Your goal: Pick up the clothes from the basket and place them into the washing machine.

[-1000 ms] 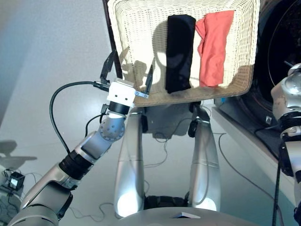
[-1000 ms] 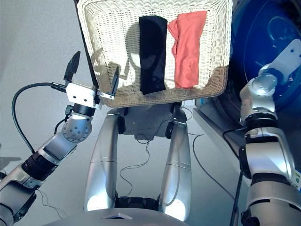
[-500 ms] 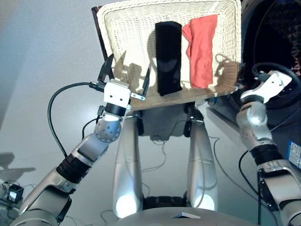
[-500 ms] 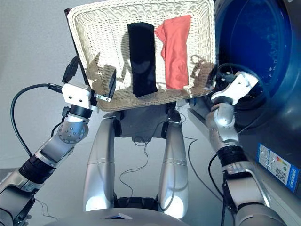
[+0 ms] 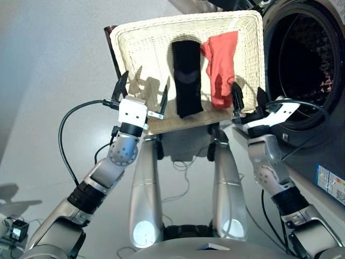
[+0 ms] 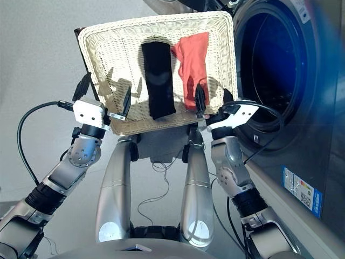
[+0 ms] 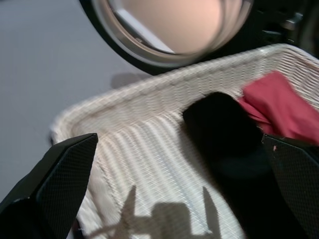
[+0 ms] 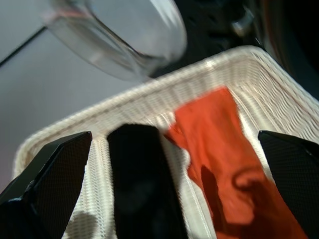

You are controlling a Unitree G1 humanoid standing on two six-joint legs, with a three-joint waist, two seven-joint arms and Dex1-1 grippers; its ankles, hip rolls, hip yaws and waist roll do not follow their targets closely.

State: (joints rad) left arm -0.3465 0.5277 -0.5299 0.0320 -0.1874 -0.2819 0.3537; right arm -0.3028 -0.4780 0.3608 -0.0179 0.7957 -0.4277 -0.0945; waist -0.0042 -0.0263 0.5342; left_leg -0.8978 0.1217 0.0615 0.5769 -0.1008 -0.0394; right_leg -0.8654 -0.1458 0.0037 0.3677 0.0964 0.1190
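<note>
I expect the black cloth [image 5: 187,79] to come up alone when I lift, leaving the red cloth behind, as a piece of the basket's wicker [image 5: 205,83] shows between them.
The cream wicker basket [image 5: 145,54] lies in front of me with two of the clothes in it. A black strip [image 5: 186,75] rests in the middle and a coral red one [image 5: 220,67] lies crumpled to its right. My left gripper [image 5: 143,89] hovers open over the basket's near left rim, holding nothing. Over the near right corner, my right gripper [image 5: 248,100] is also open and empty, just below the red cloth. The washing machine [image 5: 302,59] stands to the right, its dark drum open. Both wrist views show the black cloth [image 7: 224,129] and the red cloth [image 8: 224,154].
The machine's round glass door [image 7: 169,25] hangs open beyond the basket's far rim. A black cable [image 5: 70,124] loops off my left forearm. A dark stand edge [image 5: 110,43] shows at the basket's left side. A label [image 5: 329,183] is stuck low on the machine's front.
My right arm has swung in from beside the machine to the basket's near right corner, fingers open. The camera has tilted and turned. The left gripper stays at the near left rim.
</note>
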